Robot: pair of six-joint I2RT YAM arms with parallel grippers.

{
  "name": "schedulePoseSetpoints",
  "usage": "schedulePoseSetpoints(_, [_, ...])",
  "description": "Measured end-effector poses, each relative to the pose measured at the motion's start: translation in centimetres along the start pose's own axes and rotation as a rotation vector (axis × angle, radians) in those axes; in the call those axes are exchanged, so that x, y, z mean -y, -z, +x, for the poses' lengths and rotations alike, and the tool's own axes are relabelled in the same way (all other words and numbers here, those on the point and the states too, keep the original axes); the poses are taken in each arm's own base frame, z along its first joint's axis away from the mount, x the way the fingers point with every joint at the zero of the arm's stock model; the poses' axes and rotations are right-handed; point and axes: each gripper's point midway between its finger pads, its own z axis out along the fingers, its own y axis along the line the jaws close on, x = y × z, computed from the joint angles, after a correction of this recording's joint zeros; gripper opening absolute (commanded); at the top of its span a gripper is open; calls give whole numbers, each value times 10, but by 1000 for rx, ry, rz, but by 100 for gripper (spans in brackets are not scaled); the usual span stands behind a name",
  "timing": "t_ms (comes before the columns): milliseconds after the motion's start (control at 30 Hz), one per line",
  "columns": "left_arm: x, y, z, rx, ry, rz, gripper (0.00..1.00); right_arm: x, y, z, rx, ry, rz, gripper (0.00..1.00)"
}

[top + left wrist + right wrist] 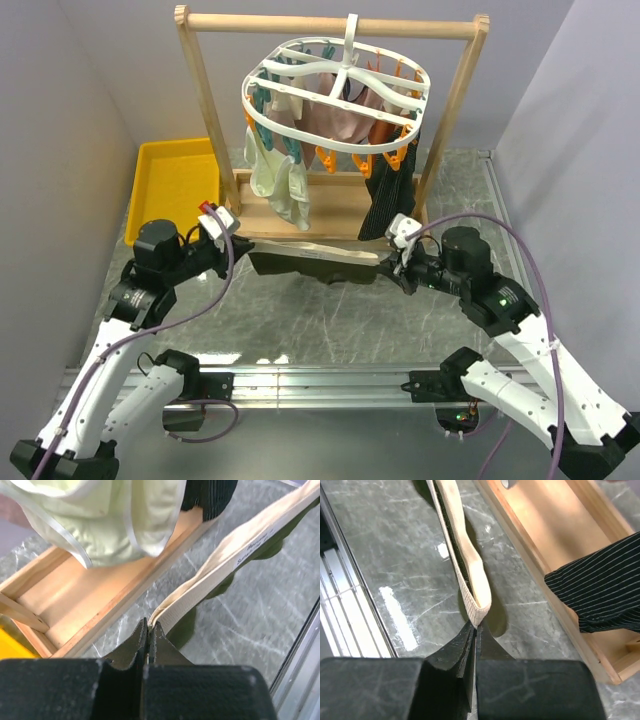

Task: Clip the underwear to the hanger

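The waistband ends (260,246) take up both my grippers. I should first put the underwear down flat, then pick up an orange clip (326,160) with my left gripper.
The underwear (315,262), dark olive with a pale beige waistband, hangs stretched between my two grippers a little above the table. My left gripper (240,246) is shut on its left waistband end (172,612). My right gripper (385,266) is shut on its right waistband end (472,587). The white oval hanger (335,95) with orange and teal clips hangs by its hook from the wooden rail, above and behind the underwear. A pinkish garment, a pale green garment and a black striped garment hang from its clips.
The wooden rail frame (205,120) stands behind the underwear, its base tray (75,602) close to both grippers. The pale green garment (107,520) and the black striped garment (600,587) hang low over it. A yellow tray (175,185) lies at the back left.
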Motion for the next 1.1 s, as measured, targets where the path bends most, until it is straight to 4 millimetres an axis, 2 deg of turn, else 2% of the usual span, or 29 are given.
schedulePoseSetpoints(67, [2,5,-10,23,-3,-3,0,-2,3,-3,15,9,-3,0])
schedulePoseSetpoints(167, [12,16,-9,5,-7,20,1,-8,5,-1,10,15,-31,0])
schedulePoseSetpoints(267, [26,33,-3,-26,-35,58,0,-23,5,6,-19,23,-98,0])
schedulePoseSetpoints(433, [55,67,-6,-30,-113,134,1,-64,10,7,-25,45,-250,0])
schedulePoseSetpoints(533, [59,73,-8,-34,-149,154,0,-70,2,14,-56,14,-278,0])
schedulePoseSetpoints(600, [54,63,3,-83,-141,164,0,-66,-10,26,-90,-8,-266,0])
schedulePoseSetpoints(667, [41,44,22,-168,-100,163,0,-57,-28,48,-159,-48,-242,0])
schedulePoseSetpoints(767, [21,4,70,-368,2,165,0,-29,-57,91,-319,-156,-174,0])
schedulePoseSetpoints(833, [11,-24,111,-509,72,166,0,-11,-73,117,-415,-214,-130,0])
schedulePoseSetpoints(867, [7,-35,131,-563,96,160,0,-3,-79,133,-469,-239,-108,0])
schedulePoseSetpoints(933, [6,-48,158,-624,124,149,0,8,-87,155,-542,-267,-77,0])
schedulePoseSetpoints(1000, [6,-59,171,-637,115,136,0,16,-90,168,-580,-264,-55,0])
schedulePoseSetpoints(1100, [4,-78,170,-602,86,116,0,26,-92,171,-585,-215,-23,0])
